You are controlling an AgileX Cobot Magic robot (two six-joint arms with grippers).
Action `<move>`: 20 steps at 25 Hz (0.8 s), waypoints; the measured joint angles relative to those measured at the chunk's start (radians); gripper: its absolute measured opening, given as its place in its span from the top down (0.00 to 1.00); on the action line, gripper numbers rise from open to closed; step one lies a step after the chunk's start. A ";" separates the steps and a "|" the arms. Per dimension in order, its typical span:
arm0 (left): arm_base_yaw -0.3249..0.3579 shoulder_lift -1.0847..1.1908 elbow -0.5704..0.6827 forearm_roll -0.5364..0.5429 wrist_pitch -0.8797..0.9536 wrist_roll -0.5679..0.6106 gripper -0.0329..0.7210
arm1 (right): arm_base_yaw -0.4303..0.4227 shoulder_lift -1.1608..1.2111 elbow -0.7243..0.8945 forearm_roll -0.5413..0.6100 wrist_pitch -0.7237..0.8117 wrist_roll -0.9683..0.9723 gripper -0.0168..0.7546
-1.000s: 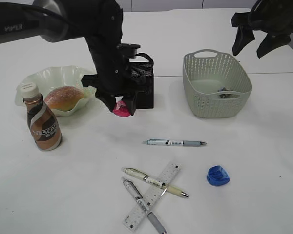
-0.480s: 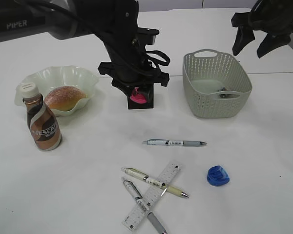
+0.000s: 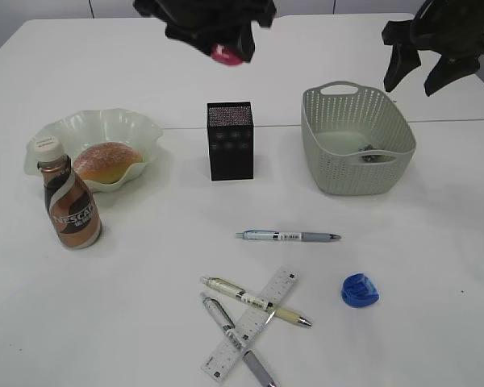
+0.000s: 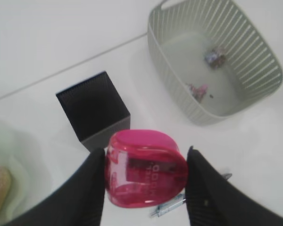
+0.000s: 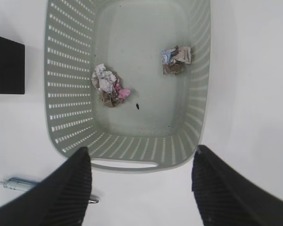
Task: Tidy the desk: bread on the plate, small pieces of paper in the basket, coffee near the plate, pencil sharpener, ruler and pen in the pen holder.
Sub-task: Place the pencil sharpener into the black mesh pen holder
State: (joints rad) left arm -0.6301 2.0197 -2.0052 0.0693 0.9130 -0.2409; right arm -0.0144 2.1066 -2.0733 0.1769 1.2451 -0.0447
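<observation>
My left gripper is pointing down with the pink pencil sharpener [image 3: 226, 55] high over the pen holder's opening [image 3: 229, 115]. I should level the gripper and come in from the plate's side.
My left gripper [image 3: 226, 44] hangs high above the black mesh pen holder [image 3: 231, 141], shut on a pink pencil sharpener [image 4: 144, 167] held between both fingers. A blue pencil sharpener [image 3: 360, 290] lies on the desk at the front right. The clear ruler [image 3: 254, 322] lies crossed with two pens [image 3: 254, 301], and a third pen [image 3: 286, 236] lies apart. My right gripper [image 3: 431, 60] stands open and empty above the basket [image 3: 355, 173], which holds two small pieces of paper [image 5: 108, 84]. The bread [image 3: 105, 161] rests on the plate [image 3: 97, 125], with the coffee [image 3: 70, 205] in front.
The pen holder [image 4: 93, 110] stands between the plate and the basket [image 4: 254, 61]. A thin seam runs across the white desk [image 3: 145, 282] behind them.
My left gripper has risen from beside the pen holder to the top of the view, carrying the pink sharpener. The right arm has not moved.
</observation>
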 joint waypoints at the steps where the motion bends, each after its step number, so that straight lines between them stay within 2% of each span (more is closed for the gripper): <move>1: 0.000 -0.032 0.000 0.002 -0.002 0.004 0.52 | 0.000 0.000 0.000 0.000 0.000 0.000 0.34; 14: 0.000 -0.396 0.005 0.006 0.011 0.090 0.52 | 0.000 0.000 0.000 0.000 0.000 0.000 0.34; 18: 0.000 -0.490 0.111 0.017 -0.148 0.114 0.52 | 0.000 0.000 0.000 0.000 0.000 -0.002 0.34; 20: 0.000 -0.531 0.224 0.035 -0.278 0.118 0.52 | 0.000 0.000 0.000 0.000 0.000 -0.002 0.34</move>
State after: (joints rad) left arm -0.6301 1.4885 -1.7811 0.1040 0.6347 -0.1226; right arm -0.0144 2.1066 -2.0733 0.1769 1.2451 -0.0468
